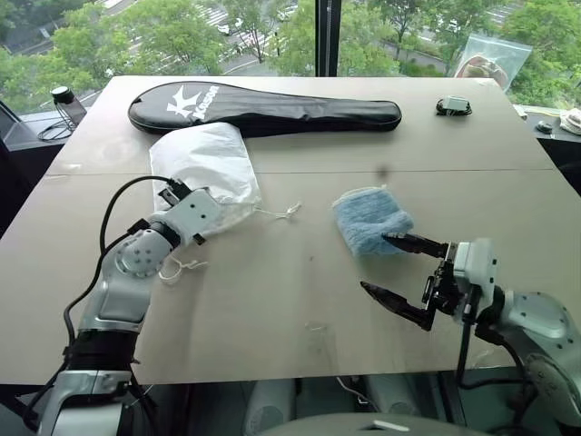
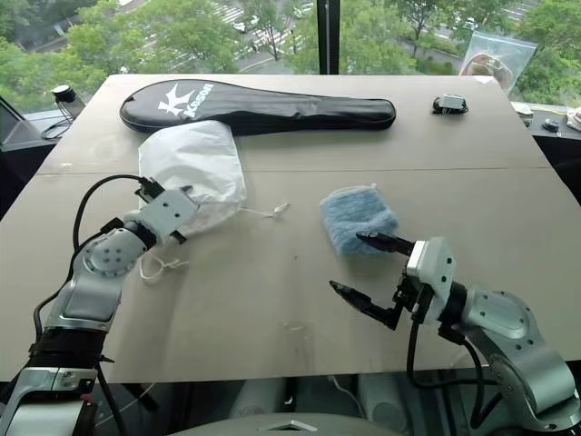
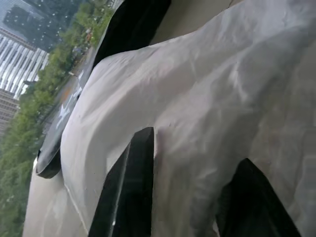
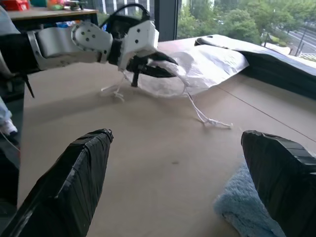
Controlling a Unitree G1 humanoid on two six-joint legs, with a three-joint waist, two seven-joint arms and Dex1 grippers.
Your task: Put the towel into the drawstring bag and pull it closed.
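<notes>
The light-blue towel will stay bunched up when I carry it into the drawstring bag, because it lies gathered in a small, thick bundle.
The white drawstring bag lies on the table's left half with its mouth toward me, and thin cords trail from it. My left gripper is at that mouth, its black fingers closing on the thin fabric. The light-blue towel lies bunched right of centre. My right gripper stands open just in front of the towel. Its far finger is above the towel's near edge and its near finger hangs over bare table.
A long black racket cover lies along the far side behind the bag. A clear plastic zip bag leans at the far right corner, with a small black object near it. A dark bottle stands off the far left corner.
</notes>
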